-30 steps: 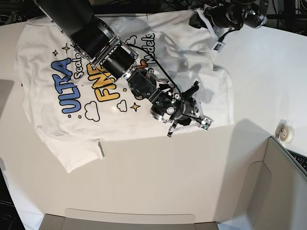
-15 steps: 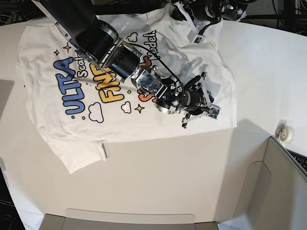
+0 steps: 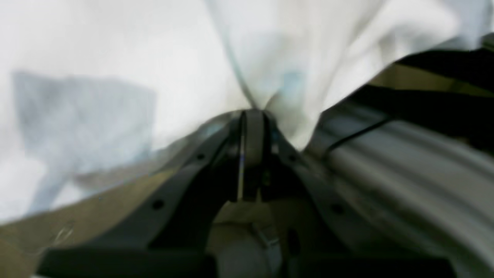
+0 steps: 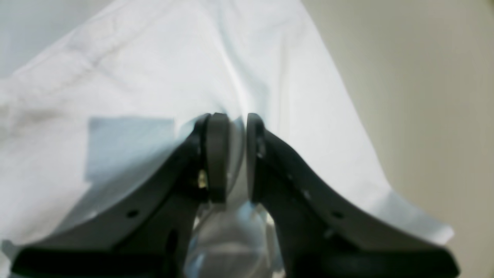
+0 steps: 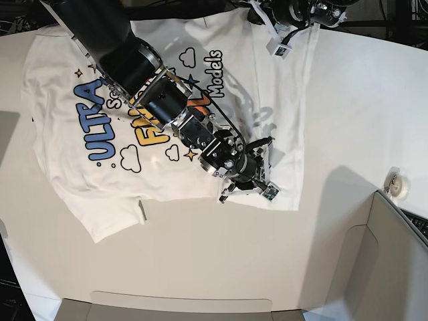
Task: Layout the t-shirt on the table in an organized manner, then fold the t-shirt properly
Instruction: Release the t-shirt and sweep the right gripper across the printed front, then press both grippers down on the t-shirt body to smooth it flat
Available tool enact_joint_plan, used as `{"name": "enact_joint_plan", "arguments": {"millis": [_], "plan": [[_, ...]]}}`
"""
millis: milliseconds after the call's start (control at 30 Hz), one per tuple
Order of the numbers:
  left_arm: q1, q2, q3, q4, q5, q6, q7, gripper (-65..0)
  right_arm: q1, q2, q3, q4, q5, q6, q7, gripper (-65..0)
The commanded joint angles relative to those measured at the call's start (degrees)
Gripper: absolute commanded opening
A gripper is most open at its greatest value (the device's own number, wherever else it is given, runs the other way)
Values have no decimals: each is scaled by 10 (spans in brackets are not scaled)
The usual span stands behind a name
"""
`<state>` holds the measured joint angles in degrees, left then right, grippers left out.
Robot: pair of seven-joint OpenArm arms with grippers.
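Observation:
The robot's left gripper should keep pulling toward the open tabletop [image 5: 358, 87] until the cloth lies flat and then let go, as it still holds part of the t-shirt [image 5: 293, 114] up off the table.
The white t-shirt [image 5: 60, 73] lies print-up on the white table [image 5: 200, 254], its blue "ULTRA" lettering towards the left. My right gripper [image 5: 251, 189] is at the shirt's lower right corner, shut on the fabric edge; in the right wrist view the cloth [image 4: 154, 58] runs between the two pads [image 4: 216, 154] of that gripper [image 4: 236, 123]. At the shirt's top right edge, my left gripper [image 5: 273, 32] is shut on the cloth. In the left wrist view white fabric [image 3: 115, 58] bunches at that gripper's closed tips [image 3: 252, 116].
A grey-beige box panel [image 5: 394, 267] rises at the lower right, and a flap [image 5: 180, 304] lies along the front edge. A small round roll [image 5: 398, 186] sits near the box. Bare tabletop [image 4: 424, 77] shows beside the shirt's edge.
My right gripper swung down and left with the shirt's corner. My left gripper moved left along the top edge. The shirt's right side now lies narrower and straighter.

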<state>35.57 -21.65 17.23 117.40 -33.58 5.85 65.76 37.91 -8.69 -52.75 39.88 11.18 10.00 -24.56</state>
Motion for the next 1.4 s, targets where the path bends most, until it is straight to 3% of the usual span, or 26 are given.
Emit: {"name": "enact_joint_plan", "arguments": {"millis": [0, 267, 533, 733, 867, 967, 1067, 1200, 1367], "plan": [[3, -4, -4, 6, 3, 1, -7, -646, 13, -3, 2, 5, -8, -7, -1, -570], [2, -4, -56, 13, 2, 0, -4, -646, 9, -3, 2, 17, -7, -7, 51, -570], [-5, -4, -132, 19, -8, -3, -8, -646, -16, -3, 4, 164, -6, -7, 111, -569], [-63, -4, -263, 19, -161, -3, -14, -645, -52, -3, 5, 281, -7, -11, 180, -570], [-97, -4, -376, 19, -315, -4, -8, -645, -96, 57, 25, 390, -6, -13, 194, -571], [-128, -4, -426, 18, -392, -4, 29, -644, -166, 113, 107, 484, -6, -14, 163, -572], [-165, -4, -426, 14, -392, -4, 65, -644, -243, 152, 237, 560, -8, -14, 98, -572], [-191, -4, -366, 10, -341, -4, 66, -609, -309, 162, 415, 591, -8, -9, -2, -572], [-235, -4, -275, -8, -256, -4, 70, -592, -305, 162, 495, 563, -9, -8, -98, -572]]}}
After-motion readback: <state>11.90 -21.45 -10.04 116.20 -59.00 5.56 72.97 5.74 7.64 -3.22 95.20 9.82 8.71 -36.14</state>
